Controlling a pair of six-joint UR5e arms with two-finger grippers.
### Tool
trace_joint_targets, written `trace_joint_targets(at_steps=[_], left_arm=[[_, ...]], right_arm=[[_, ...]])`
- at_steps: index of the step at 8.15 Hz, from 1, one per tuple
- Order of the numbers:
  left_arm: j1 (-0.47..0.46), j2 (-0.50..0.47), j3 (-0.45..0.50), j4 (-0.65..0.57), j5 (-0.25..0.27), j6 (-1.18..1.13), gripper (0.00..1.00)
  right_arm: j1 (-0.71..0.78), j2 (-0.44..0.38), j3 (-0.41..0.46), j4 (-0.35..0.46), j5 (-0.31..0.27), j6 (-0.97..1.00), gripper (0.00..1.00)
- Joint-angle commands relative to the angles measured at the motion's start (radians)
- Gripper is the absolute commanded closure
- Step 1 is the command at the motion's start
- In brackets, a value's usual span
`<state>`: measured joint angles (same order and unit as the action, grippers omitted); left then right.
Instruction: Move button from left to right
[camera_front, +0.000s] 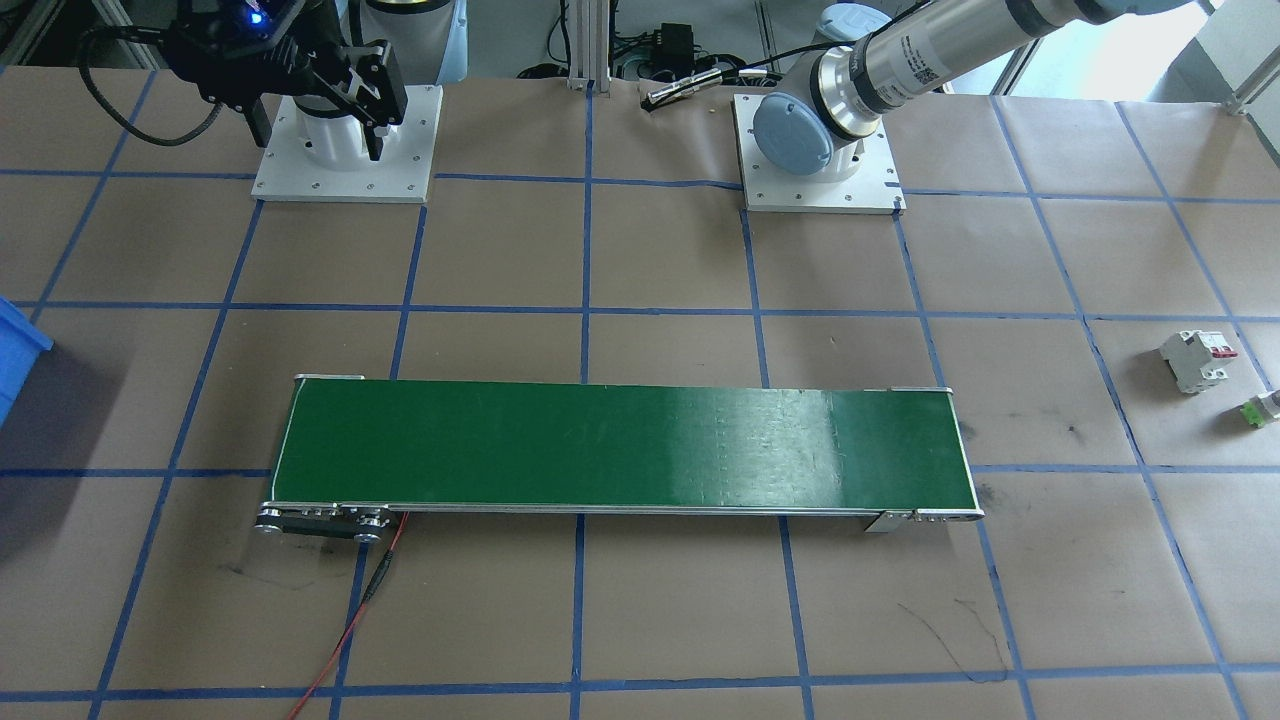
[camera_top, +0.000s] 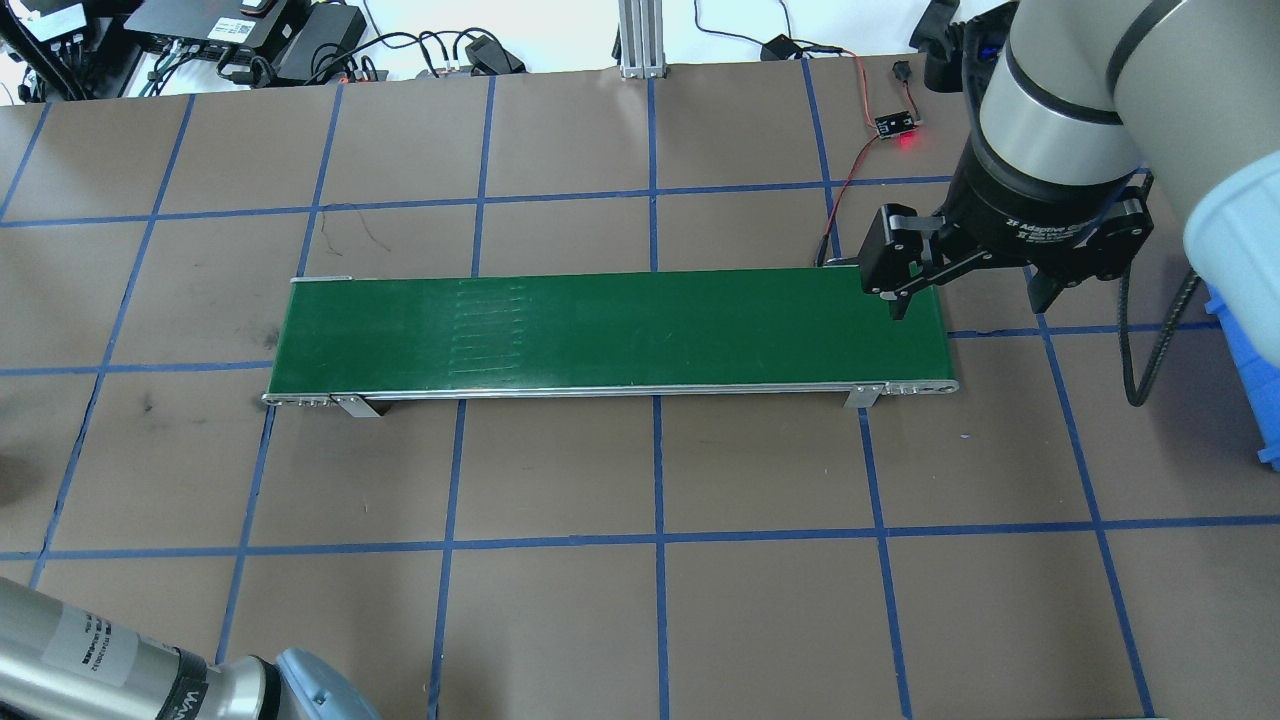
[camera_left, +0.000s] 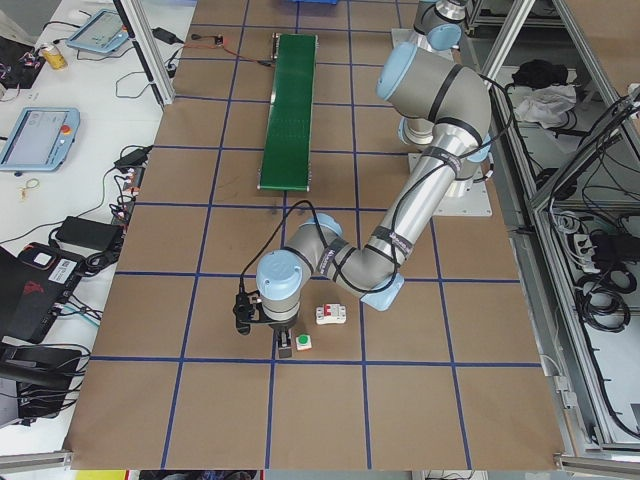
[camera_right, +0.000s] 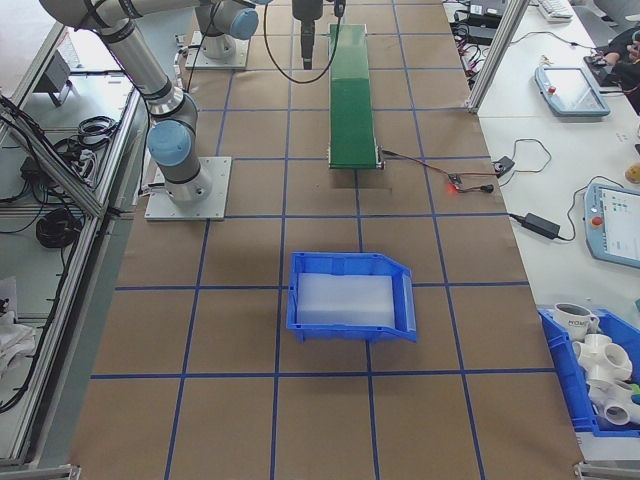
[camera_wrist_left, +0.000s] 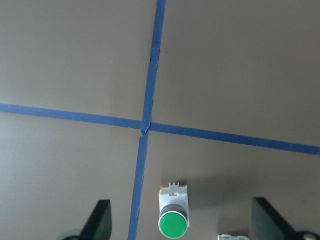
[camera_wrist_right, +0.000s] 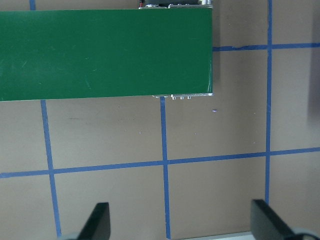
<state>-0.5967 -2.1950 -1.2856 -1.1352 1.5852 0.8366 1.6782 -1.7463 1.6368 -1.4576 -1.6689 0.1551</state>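
The green conveyor belt (camera_front: 624, 446) has a red wire (camera_front: 357, 613) running to it, so the belt will move the button toward my right gripper when I put the button there.
The button (camera_wrist_left: 173, 215) stands upright on the brown table, green head up toward the left wrist camera, pale body below it. It also shows at the right edge (camera_front: 1262, 409) of the exterior view and as a green dot (camera_left: 303, 343) in the left camera's view. My left gripper (camera_wrist_left: 184, 222) hovers over it, open, with the button between its fingers (camera_wrist_left: 102, 220), nearer the left one and touching neither. My right gripper (camera_top: 970, 300) hangs open and empty above the bare table beside the right end of the green conveyor belt (camera_top: 610, 330). The right wrist view shows that belt end (camera_wrist_right: 105, 50) and bare table.
A white circuit breaker (camera_front: 1195, 360) with a red lever lies just beside the button. A blue bin (camera_right: 350, 295) stands past the belt's right end. A red wire and a small lit board (camera_top: 897, 127) lie behind the belt. Blue tape lines grid the table.
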Motion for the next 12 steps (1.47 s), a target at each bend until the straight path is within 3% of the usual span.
trace_joint_targets(at_steps=[1, 5, 12], left_arm=[[0.0, -0.061, 0.008, 0.06, 0.001, 0.151, 0.0], [0.0, -0.11, 0.0, 0.065, 0.006, 0.289, 0.0], [0.002, -0.111, -0.09, 0.061, 0.007, 0.202, 0.0]], right_arm=[[0.0, 0.001, 0.0, 0.002, -0.009, 0.003, 0.0], [0.0, 0.002, 0.0, 0.002, -0.009, 0.001, 0.0], [0.0, 0.002, 0.0, 0.003, -0.011, 0.003, 0.0]])
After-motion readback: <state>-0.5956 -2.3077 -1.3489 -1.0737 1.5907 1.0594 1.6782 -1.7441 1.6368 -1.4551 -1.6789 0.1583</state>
